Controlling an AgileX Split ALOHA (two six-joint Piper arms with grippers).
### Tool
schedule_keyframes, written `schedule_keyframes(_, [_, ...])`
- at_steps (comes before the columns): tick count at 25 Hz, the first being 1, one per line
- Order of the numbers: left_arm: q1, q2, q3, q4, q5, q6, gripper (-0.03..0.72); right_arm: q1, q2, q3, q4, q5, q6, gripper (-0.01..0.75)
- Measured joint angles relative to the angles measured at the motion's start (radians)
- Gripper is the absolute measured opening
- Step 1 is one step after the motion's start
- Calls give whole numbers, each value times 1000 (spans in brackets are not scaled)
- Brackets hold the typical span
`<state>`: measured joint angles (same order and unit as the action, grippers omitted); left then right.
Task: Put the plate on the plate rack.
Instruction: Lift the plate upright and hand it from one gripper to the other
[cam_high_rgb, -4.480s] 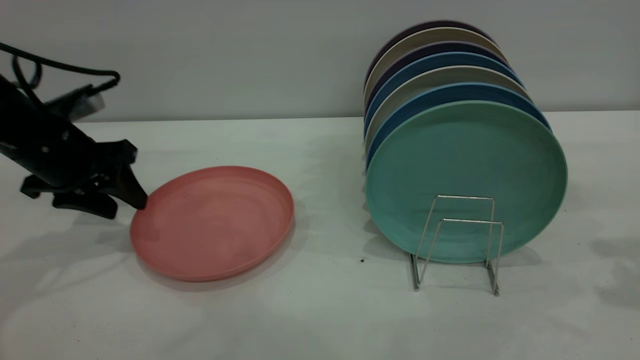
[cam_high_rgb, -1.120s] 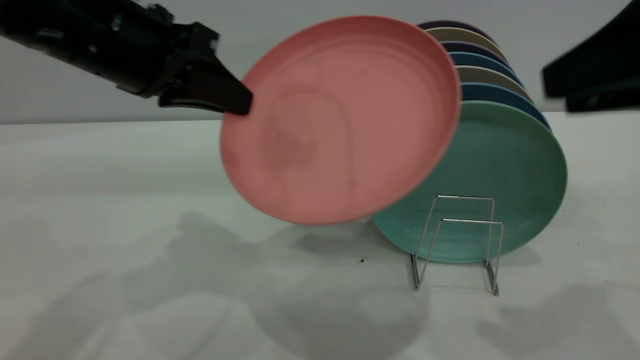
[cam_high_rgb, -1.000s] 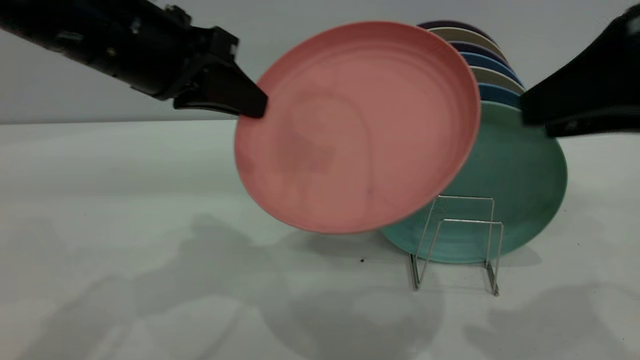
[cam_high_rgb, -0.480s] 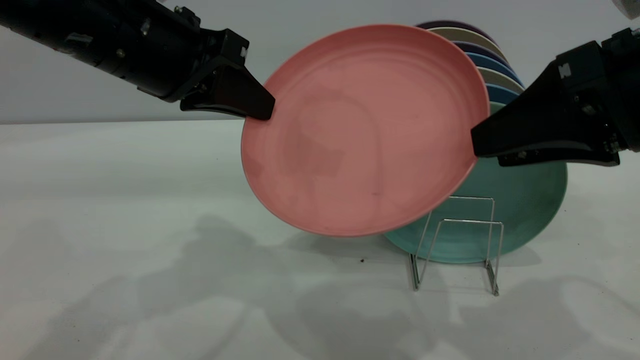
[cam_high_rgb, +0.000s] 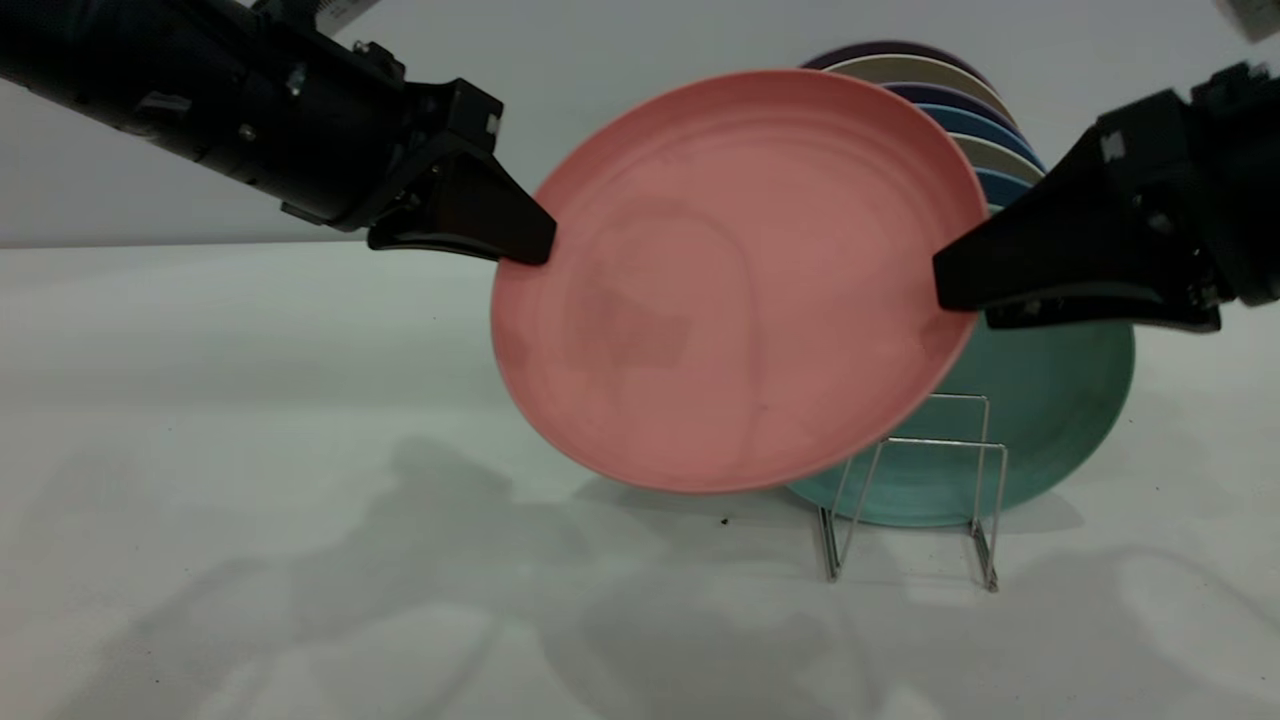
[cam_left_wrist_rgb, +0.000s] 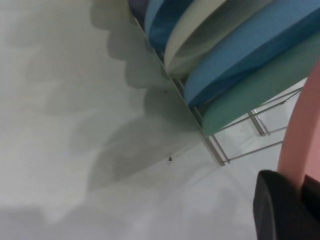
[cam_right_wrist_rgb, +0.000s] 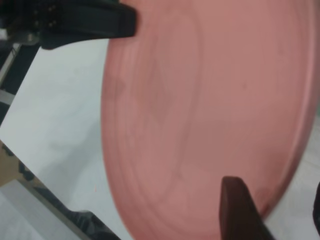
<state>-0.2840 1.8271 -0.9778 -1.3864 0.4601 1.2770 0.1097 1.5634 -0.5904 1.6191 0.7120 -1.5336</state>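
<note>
My right gripper's open fingers are around the salmon-pink plate's rim (cam_high_rgb: 963, 334), so my left gripper should keep hold of the opposite rim (cam_high_rgb: 517, 286) until they close, then let go.
The salmon-pink plate (cam_high_rgb: 735, 280) hangs tilted in the air, just in front of the teal-green plate (cam_high_rgb: 1060, 400) and above the front loops of the silver wire plate rack (cam_high_rgb: 930, 445). My left gripper (cam_high_rgb: 535, 248) is shut on the plate's left rim; the left wrist view shows the rim (cam_left_wrist_rgb: 302, 145) pinched between the dark fingers (cam_left_wrist_rgb: 277, 207). My right gripper (cam_high_rgb: 945, 290) is at the plate's right rim with its jaws open on either side of it. In the right wrist view one finger (cam_right_wrist_rgb: 240, 212) lies over the plate's face (cam_right_wrist_rgb: 210, 100).
Several plates stand upright in the rack behind the teal one, among them blue (cam_high_rgb: 1000, 185) and cream (cam_high_rgb: 985, 155) ones; they also show in the left wrist view (cam_left_wrist_rgb: 235, 65). The two front loops of the rack hold nothing. The white table (cam_high_rgb: 250, 450) stretches to the left.
The left gripper has lifted the plate off the table and carried it right to the rack. The right gripper has come in from the right to the plate's right rim. The plate has sunk slightly.
</note>
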Motion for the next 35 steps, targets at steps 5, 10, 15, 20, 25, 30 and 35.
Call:
schedule_keyframes(5, [-46, 0, 0, -11, 1, 0, 12, 0, 39, 0, 24, 20, -33, 376])
schedule_keyframes(10, [-85, 12, 0, -54, -1, 3, 12, 0, 41, 0, 43, 20, -47, 376])
schedule_keyframes(15, [-102, 34, 1, -60, -8, 3, 12, 0, 41, 0, 44, 20, -56, 342])
schedule_keyframes(20, [-103, 34, 2, -59, -7, 15, 14, 0, 41, 0, 36, -18, -63, 119])
schedule_keyframes(25, [-105, 34, 2, -57, -6, 18, 31, 0, 41, 0, 30, -31, -63, 121])
schedule_keyframes(30, [-105, 34, 2, -57, -2, 17, 127, 0, 41, 0, 17, -60, -88, 121])
schedule_keyframes(35, [-105, 34, 2, -60, 1, 15, 327, 0, 41, 0, 4, -101, -133, 121])
